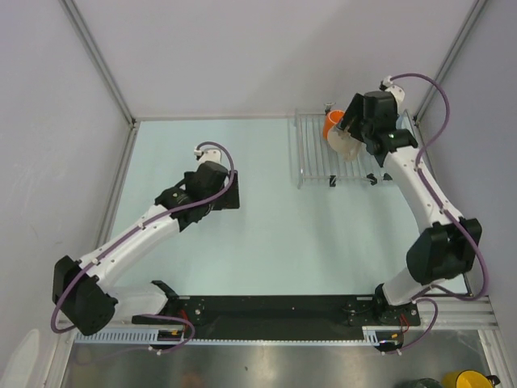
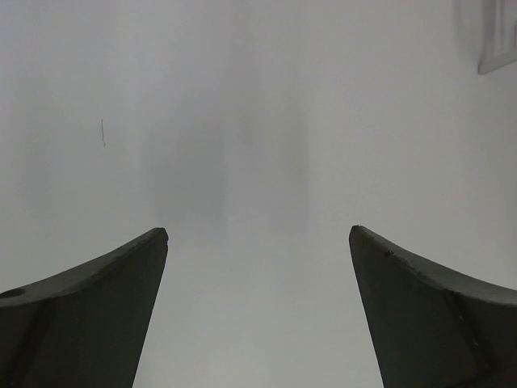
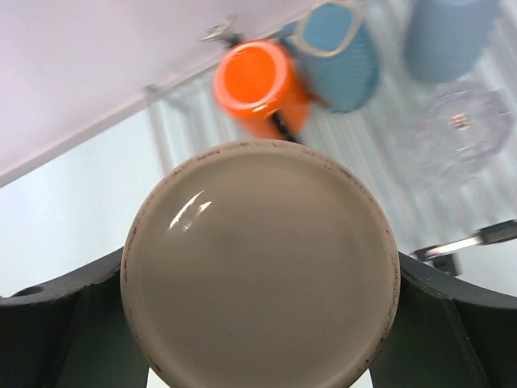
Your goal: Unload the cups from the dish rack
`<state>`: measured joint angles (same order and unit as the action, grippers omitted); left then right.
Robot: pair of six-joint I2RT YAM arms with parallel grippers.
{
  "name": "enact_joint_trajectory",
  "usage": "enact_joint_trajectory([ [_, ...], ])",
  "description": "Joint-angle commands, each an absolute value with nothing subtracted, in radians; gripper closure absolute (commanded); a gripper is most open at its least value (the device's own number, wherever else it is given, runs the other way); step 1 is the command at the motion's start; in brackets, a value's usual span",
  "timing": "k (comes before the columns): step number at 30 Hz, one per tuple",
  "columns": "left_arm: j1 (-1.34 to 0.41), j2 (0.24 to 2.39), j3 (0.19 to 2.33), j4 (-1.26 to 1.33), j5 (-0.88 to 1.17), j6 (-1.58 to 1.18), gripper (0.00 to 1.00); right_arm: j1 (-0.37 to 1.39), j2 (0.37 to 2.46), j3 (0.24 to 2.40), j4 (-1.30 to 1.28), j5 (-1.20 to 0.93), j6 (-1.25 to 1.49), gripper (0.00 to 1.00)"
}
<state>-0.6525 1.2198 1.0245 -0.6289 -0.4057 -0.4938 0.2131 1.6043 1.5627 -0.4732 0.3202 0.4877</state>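
Note:
My open left gripper should go next toward the mug's free rim (image 1: 346,151) and close there, while my right gripper is around the beige mug's round bottom (image 3: 262,263).
My right gripper (image 1: 352,136) is shut on the beige mug (image 3: 260,242), whose round bottom fills the right wrist view between the dark fingers (image 3: 65,323). From the top camera the beige mug (image 1: 347,147) hangs over the left part of the dish rack (image 1: 313,166), at the back right. Beyond it, in the rack (image 3: 187,121), are the orange mug (image 3: 258,85), the teal-blue handled mug (image 3: 343,56) and the light-blue cup (image 3: 448,36). The orange mug (image 1: 333,125) also shows from above. My left gripper (image 1: 229,192) is open over bare table, with nothing between its fingers (image 2: 121,283).
A clear round glass piece (image 3: 460,133) lies in the rack near the light-blue cup. A yellow mug (image 1: 466,380) stands off the table at the bottom right. White walls with metal posts (image 1: 101,61) close in the pale table (image 1: 266,234).

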Motion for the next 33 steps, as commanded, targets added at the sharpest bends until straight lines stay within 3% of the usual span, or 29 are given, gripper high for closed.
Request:
enact_joint_trajectory([
  [1, -0.658, 1.129, 1.057, -0.562, -0.352, -0.525, 0.0, 0.238, 1.401, 1.491, -0.278, 0.074, 0.59, 1.0],
  [11, -0.658, 0.902, 0.825, -0.111, -0.102, -0.627, 0.0, 0.333, 1.129, 1.155, -0.059, -0.198, 0.715, 1.0],
  [19, -0.658, 0.865, 0.669, 0.197, 0.027, -0.721, 0.0, 0.367, 1.005, 0.902, 0.21, -0.359, 0.854, 1.0],
  [23, -0.66, 0.844, 0.571, 0.42, 0.124, -0.774, 0.0, 0.38, 0.994, 0.807, 0.394, -0.39, 0.948, 1.0],
  [33, -0.66, 0.876, 0.549, 0.532, 0.222, -0.807, 0.0, 0.486, 1.061, 0.785, 0.508, -0.364, 0.969, 1.0],
])
